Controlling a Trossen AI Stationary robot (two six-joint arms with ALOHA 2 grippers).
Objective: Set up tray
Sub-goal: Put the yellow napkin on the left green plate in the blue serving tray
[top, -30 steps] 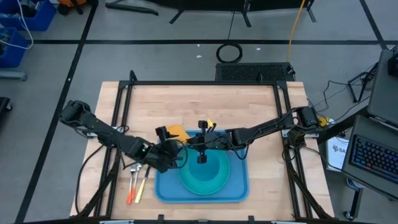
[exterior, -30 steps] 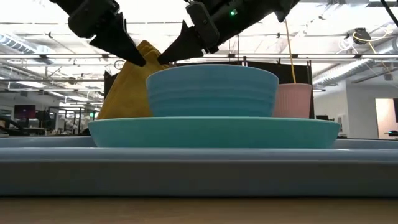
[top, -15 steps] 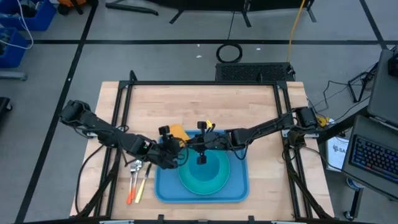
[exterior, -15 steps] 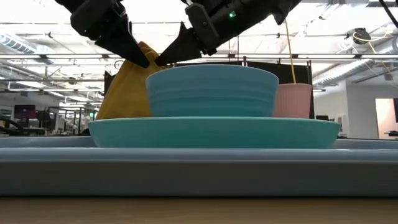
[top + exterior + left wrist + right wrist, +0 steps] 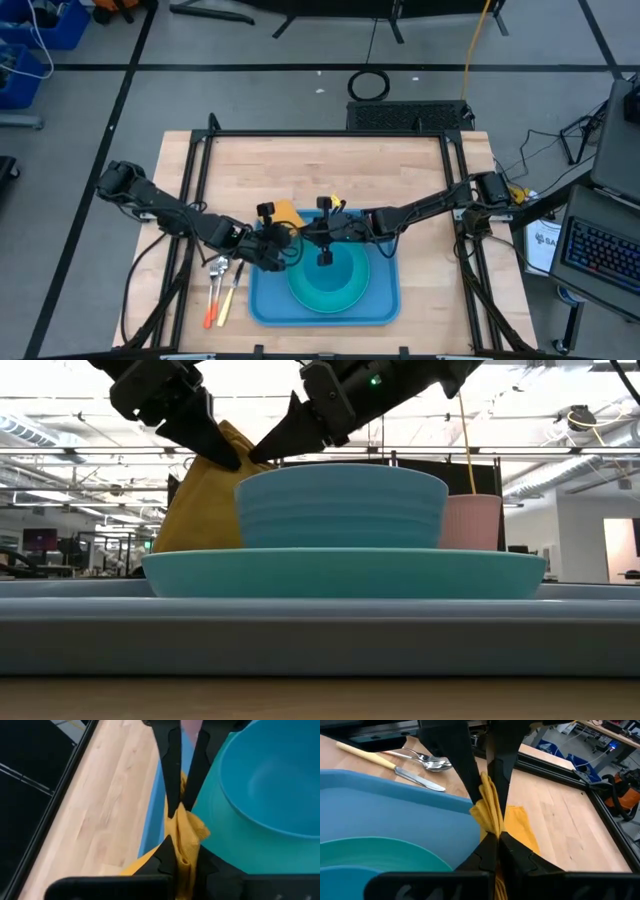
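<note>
The napkin's same bunched fold (image 5: 239,447) is pinched by both grippers, so my right gripper should open and my left gripper should put the napkin on the tray (image 5: 268,296) next to the plate.
A yellow cloth napkin (image 5: 287,211) lies off the blue tray's (image 5: 385,305) far left corner, one part drawn up into a peak (image 5: 205,500). Both grippers are shut on that peak. My left gripper (image 5: 277,243) comes from the left, my right gripper (image 5: 300,234) from the right, tips almost meeting. On the tray sits a turquoise plate (image 5: 340,572) carrying a blue bowl (image 5: 340,505). A pink cup (image 5: 470,520) stands behind them on the right. My left gripper pinches a bunched fold of the napkin (image 5: 184,851) between its two fingers, slanting down from the table's left. The cloth is gathered in several layers and rises clear of the table. My right gripper pinches the same fold (image 5: 489,822) just beside it, slanting down from the right. Below the fingers the napkin hangs slack, its lower part (image 5: 520,827) on the wooden table.
A fork, spoon and knife (image 5: 220,290) lie on the wood left of the tray. The black frame rails (image 5: 190,200) run along the table's sides. Bare wood (image 5: 330,165) stretches across the far half.
My left gripper has moved a little toward the right, up to the raised napkin, and has shut on it beside my right gripper. My right gripper has kept its hold, and the napkin's peak stays lifted.
</note>
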